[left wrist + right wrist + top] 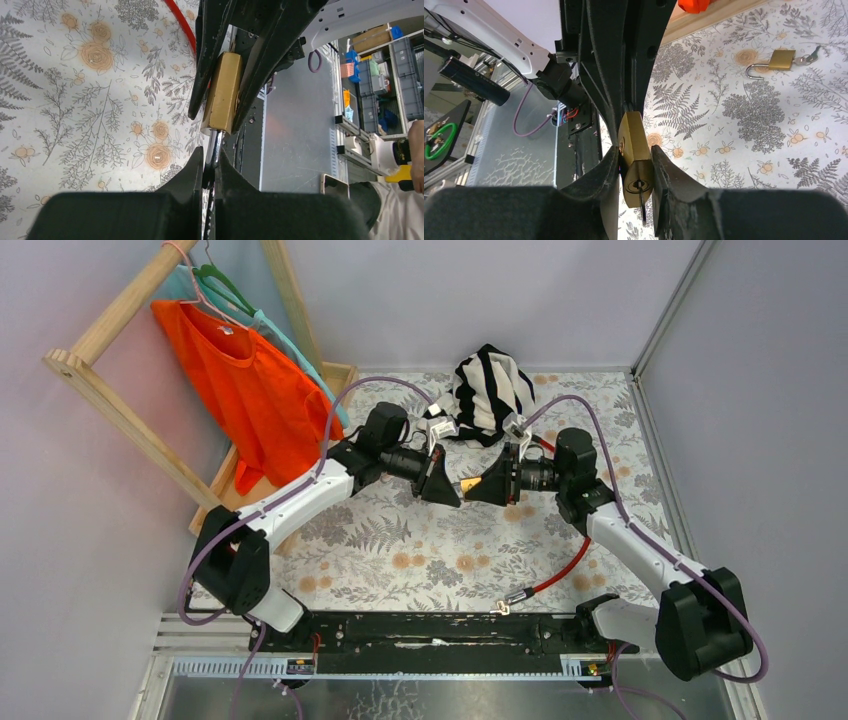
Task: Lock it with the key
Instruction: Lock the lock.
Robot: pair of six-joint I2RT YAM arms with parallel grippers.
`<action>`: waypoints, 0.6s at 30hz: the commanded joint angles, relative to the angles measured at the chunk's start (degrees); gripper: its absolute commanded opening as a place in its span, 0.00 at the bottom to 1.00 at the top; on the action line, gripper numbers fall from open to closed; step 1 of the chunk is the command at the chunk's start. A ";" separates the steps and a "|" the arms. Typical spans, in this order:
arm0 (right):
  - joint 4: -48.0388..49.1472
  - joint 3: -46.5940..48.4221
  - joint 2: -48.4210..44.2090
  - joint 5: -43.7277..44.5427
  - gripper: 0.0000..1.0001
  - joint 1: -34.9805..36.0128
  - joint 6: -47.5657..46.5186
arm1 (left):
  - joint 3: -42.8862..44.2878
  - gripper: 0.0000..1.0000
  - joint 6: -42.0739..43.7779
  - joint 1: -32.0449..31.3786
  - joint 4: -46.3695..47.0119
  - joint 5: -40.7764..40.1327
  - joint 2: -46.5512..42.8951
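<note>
My right gripper is pinching the padlock's brass body while the key is in the padlock's keyhole, so I should let go, move back and grab the key to pull it out.
A brass padlock is held in the air between my two grippers over the middle of the table. My right gripper is shut on the padlock's brass body. A dark key sticks out of the keyhole at the body's near end. My left gripper is shut on the padlock's silver shackle, just below the brass body. In the top view my left gripper and my right gripper meet tip to tip.
A second brass padlock with an open shackle and a key lies on the floral cloth. A red cable runs across the front right. A striped cloth lies at the back. A wooden rack with an orange shirt stands at the left.
</note>
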 commanded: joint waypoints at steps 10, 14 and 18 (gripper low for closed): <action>-15.03 6.75 -4.31 5.07 0.45 2.44 -22.82 | 2.09 0.00 18.75 -4.06 2.10 -3.53 -6.11; -20.24 8.30 -6.16 3.74 0.78 -0.88 -26.64 | 2.51 0.00 24.69 -3.80 -4.56 -5.75 -8.05; -24.67 9.24 -7.05 2.09 0.93 -1.03 -30.38 | 3.11 0.00 28.45 -3.81 -9.37 -8.68 -9.29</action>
